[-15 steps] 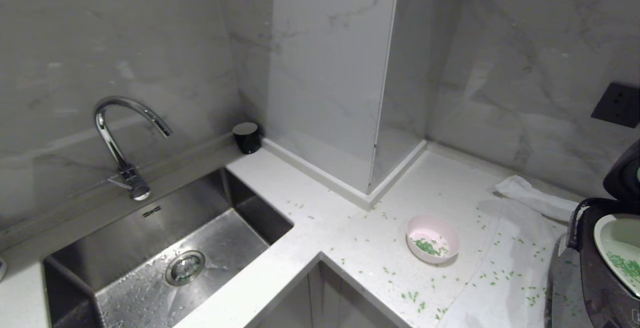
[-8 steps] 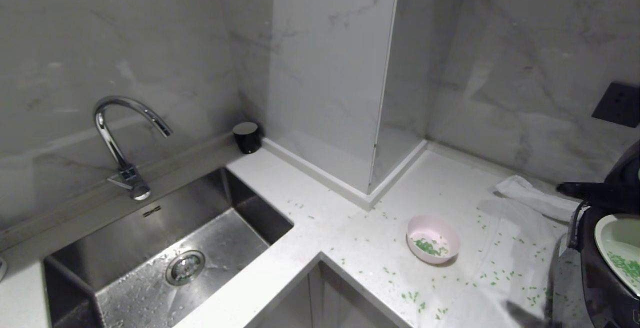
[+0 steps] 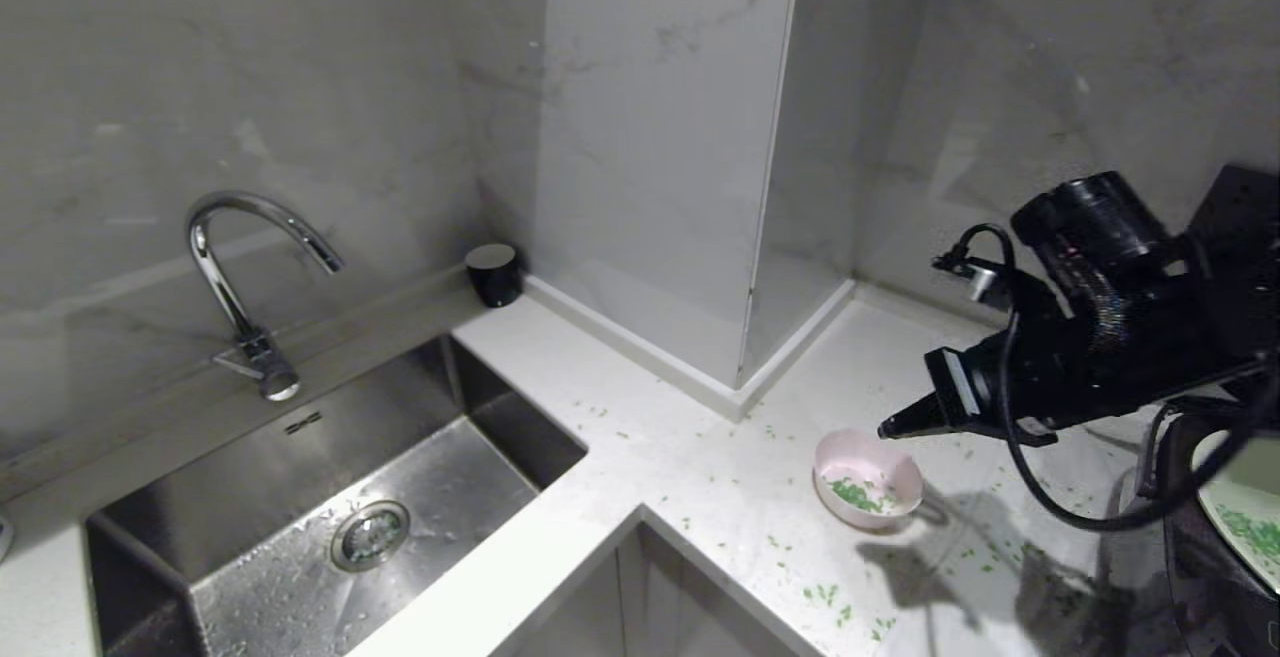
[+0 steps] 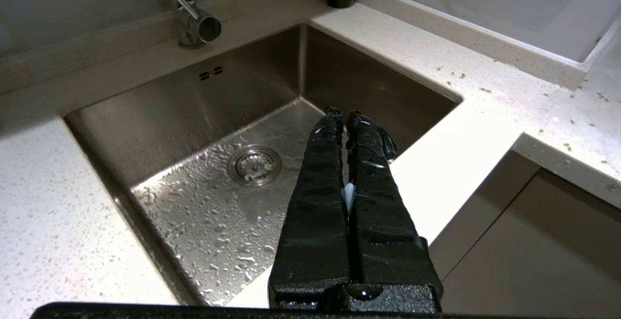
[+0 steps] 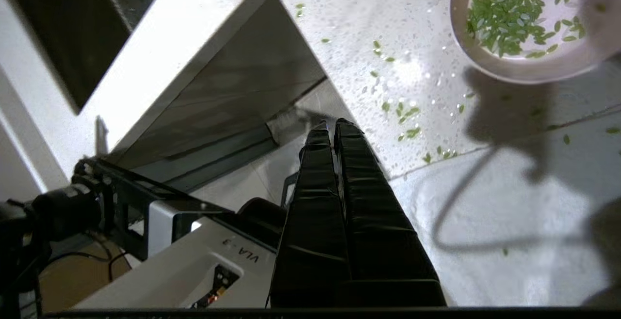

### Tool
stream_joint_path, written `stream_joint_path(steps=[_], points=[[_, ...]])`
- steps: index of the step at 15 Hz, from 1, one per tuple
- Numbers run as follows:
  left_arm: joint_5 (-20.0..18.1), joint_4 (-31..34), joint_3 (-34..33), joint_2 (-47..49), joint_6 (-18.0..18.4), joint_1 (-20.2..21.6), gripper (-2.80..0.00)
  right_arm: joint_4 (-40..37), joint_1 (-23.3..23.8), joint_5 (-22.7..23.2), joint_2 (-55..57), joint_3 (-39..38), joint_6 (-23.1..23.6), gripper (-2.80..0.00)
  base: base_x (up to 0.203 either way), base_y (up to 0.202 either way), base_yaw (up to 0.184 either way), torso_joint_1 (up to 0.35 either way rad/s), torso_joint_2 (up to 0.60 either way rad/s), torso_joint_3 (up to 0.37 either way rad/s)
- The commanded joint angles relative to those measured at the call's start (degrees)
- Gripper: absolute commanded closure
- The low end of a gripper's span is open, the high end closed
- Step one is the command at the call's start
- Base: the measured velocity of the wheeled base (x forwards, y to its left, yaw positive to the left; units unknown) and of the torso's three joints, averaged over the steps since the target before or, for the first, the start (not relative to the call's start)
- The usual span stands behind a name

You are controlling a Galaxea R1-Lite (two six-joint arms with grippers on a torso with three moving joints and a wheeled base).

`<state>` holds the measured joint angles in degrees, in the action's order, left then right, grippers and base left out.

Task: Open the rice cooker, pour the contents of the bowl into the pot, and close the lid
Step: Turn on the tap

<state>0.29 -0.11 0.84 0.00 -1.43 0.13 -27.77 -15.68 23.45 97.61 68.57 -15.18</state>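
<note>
My right gripper should move on next, since the pale pink bowl [image 3: 858, 494] has green grains in it and its rim [image 3: 817, 477] toward the sink is clear. My gripper should then open there and close on that rim.
The pale pink bowl [image 3: 868, 477] stands on the white counter with green grains [image 3: 853, 494] inside. My right gripper [image 3: 890, 429] is shut and empty, its tips hovering high above the counter beside the bowl. In the right wrist view the bowl [image 5: 529, 61] and its grains [image 5: 504, 13] lie off to one side of the right gripper [image 5: 332, 127]. The dark rice cooker [image 3: 1200, 597] sits at the far right, its pot [image 3: 1255, 487] uncovered with some green grains [image 3: 1255, 532] in it. The right arm hides the lid. My left gripper [image 4: 344, 115] hangs shut over the sink's front edge.
A steel sink [image 3: 250, 477] with a curved faucet [image 3: 240, 267] fills the left. A black cup [image 3: 493, 275] stands in the corner beside a marble pillar [image 3: 660, 157]. A white cloth [image 3: 960, 587] lies under the cooker. Loose green grains [image 3: 825, 592] dot the counter.
My right arm has come down into the head view from the right, bringing its shut gripper beside the bowl. Its shadow now falls on the cloth. The bowl has not moved.
</note>
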Motion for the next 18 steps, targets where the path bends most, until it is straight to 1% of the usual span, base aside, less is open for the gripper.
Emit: stream_joint_path(steps=[1,2,3,4,5,6,8,10,12,15,18], points=[[-0.03,-0.07,-0.05,-0.09,-0.16,-0.05,0.0,-0.57,-0.09,-1.65,12.22,5.24,-0.04,0.0,0.0,0.0,0.0,0.0,0.0,0.0],[-0.03,-0.07,-0.05,-0.09,-0.16,-0.05,0.0,-0.72,-0.12,-4.84,13.87,6.56,0.2,0.0,0.0,0.0,0.0,0.0,0.0,0.0],[-0.03,-0.07,-0.05,-0.09,-0.16,-0.05,0.0,-0.78,-0.19,-6.96,14.9,6.83,0.5,0.0,0.0,0.0,0.0,0.0,0.0,0.0],[-0.03,0.02,-0.05,-0.09,-0.16,-0.05,0.0,-0.79,-0.27,-7.27,15.71,6.57,0.91,0.0,0.0,0.0,0.0,0.0,0.0,0.0],[-0.03,0.02,-0.05,-0.09,-0.16,-0.05,0.0,-0.79,-0.3,-7.48,16.85,6.45,1.05,-2.8,0.0,0.0,0.0,0.0,0.0,0.0],[-0.03,0.02,-0.05,-0.09,-0.16,-0.05,0.0,-0.77,-0.28,-8.21,18.37,6.73,1.1,-2.8,0.0,0.0,0.0,0.0,0.0,0.0],[-0.03,0.02,-0.05,-0.09,-0.16,-0.13,0.0,-0.58,-0.44,-12.02,21.91,7.56,1.13,-2.8,0.0,0.0,0.0,0.0,0.0,0.0],[-0.03,0.1,-0.05,-0.09,-0.16,-0.13,0.0,-0.53,-2.25,-15.3,24.44,8.38,1.17,-2.8,0.0,0.0,0.0,0.0,0.0,0.0],[-0.03,0.11,-0.05,-0.09,-0.16,-0.13,0.0,-0.46,-2.9,-17.84,26.67,9.45,1.18,-2.8,0.0,0.0,0.0,0.0,0.0,0.0],[-0.03,0.11,-0.05,-0.09,-0.16,-0.13,0.0,-0.44,-3.03,-18.34,29.8,12.91,1.13,-2.8,0.0,0.0,0.0,0.0,0.0,0.0],[-0.03,0.11,-0.05,-0.09,-0.16,-0.13,0.0,-0.5,-3.3,-19.55,32.18,14.75,1.19,-2.8,0.0,0.0,0.0,0.0,0.0,0.0]])
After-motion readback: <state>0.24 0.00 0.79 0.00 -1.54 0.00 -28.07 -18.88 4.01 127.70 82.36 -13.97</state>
